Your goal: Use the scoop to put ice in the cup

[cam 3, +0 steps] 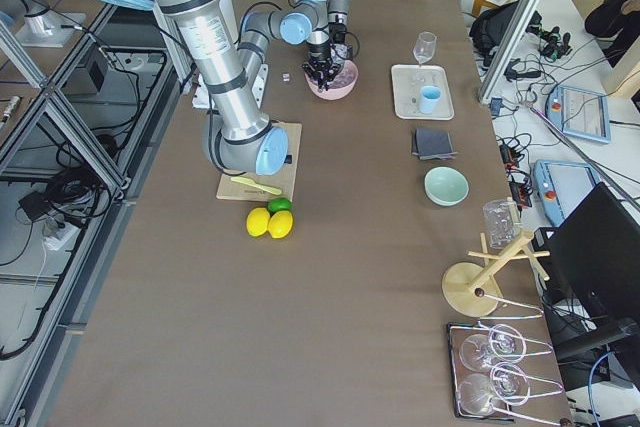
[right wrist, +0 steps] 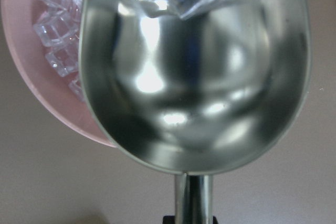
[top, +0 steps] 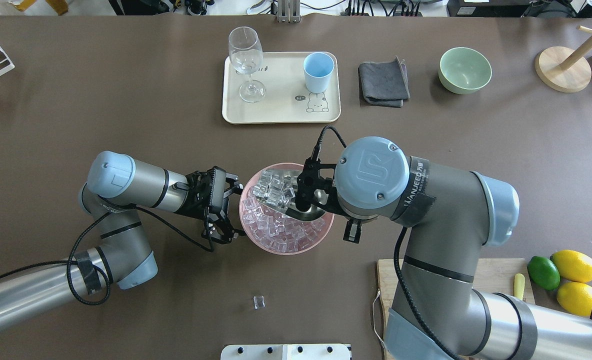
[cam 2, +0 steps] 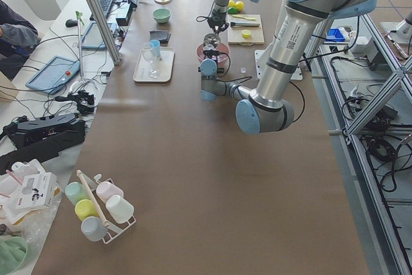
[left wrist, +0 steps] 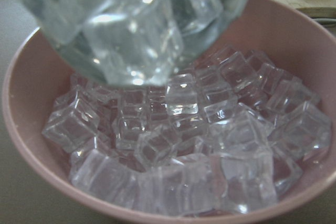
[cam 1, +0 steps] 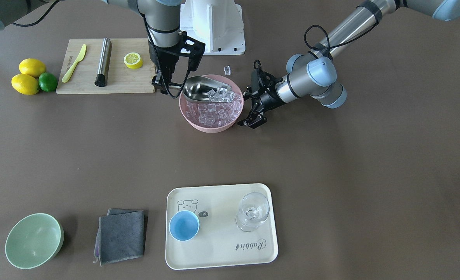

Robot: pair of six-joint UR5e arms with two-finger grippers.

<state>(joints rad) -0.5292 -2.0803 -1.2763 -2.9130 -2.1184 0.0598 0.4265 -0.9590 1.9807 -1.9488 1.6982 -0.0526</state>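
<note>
The robot's right gripper should tip the ice cubes back to the scoop's handle end [cam 1: 193,88] before carrying them, because they sit at the scoop's front edge [cam 1: 223,95].
The steel scoop [cam 1: 201,89] is tilted over the pink bowl [cam 1: 210,128], with several ice cubes [cam 1: 220,94] at its front lip. My right gripper [cam 1: 163,84] is shut on the scoop's handle at the bowl's side. The right wrist view shows the scoop's trough [right wrist: 194,66] mostly bare, with cubes at its far end. More ice [left wrist: 199,140] fills the bowl. My left gripper [top: 237,212] is open and empty beside the bowl's other side. The light-blue cup [cam 1: 184,225] stands empty on the cream tray [cam 1: 222,249], far from both grippers.
One stray ice cube [cam 1: 227,70] lies on the table near the robot base. A clear stemmed glass [cam 1: 252,212] shares the tray. A cutting board [cam 1: 86,83] holds a steel cylinder [cam 1: 103,62], a half lemon [cam 1: 133,60] and a yellow knife [cam 1: 74,62]. A grey cloth [cam 1: 121,235] and green bowl [cam 1: 33,241] lie beside the tray.
</note>
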